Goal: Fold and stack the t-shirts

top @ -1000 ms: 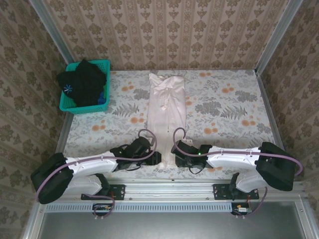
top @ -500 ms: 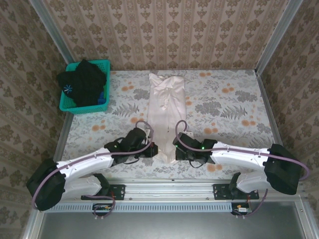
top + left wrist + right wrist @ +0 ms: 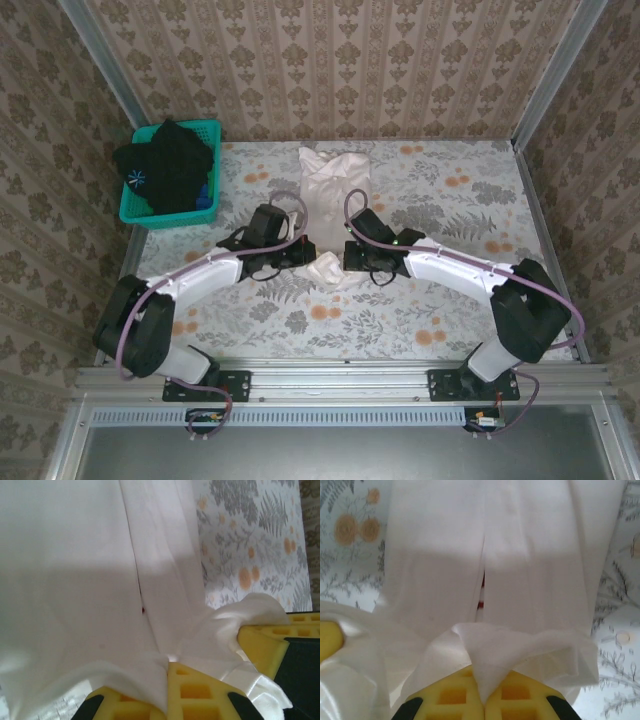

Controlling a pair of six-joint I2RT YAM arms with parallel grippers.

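The hem (image 3: 326,268) bunches up by my right gripper. I should lay it over, then grip the strip's side edge (image 3: 303,212) with my left gripper and pull the cloth straight.
A white t-shirt (image 3: 333,178) lies folded into a narrow strip down the middle of the table, pale reverse up. Its near hem (image 3: 326,268) is lifted and carried over the strip. My left gripper (image 3: 300,250) is shut on the hem's left corner, and my right gripper (image 3: 350,254) is shut on its right corner. In the left wrist view the yellow pads (image 3: 195,692) pinch white cloth (image 3: 100,580). In the right wrist view a point of cloth (image 3: 495,665) sits clamped between the pads (image 3: 455,695), and a sliver of red graphic (image 3: 481,587) shows in the fold's seam.
A teal mesh basket (image 3: 136,212) stands at the far left with a dark garment (image 3: 165,165) heaped in it. The floral tablecloth (image 3: 450,220) lies bare to the right of the shirt and along the near edge. Patterned walls close in the back and both sides.
Both grippers have moved away from the near edge toward the far side, dragging the shirt's near hem with them. The visible strip has grown shorter as the hem folds over it.
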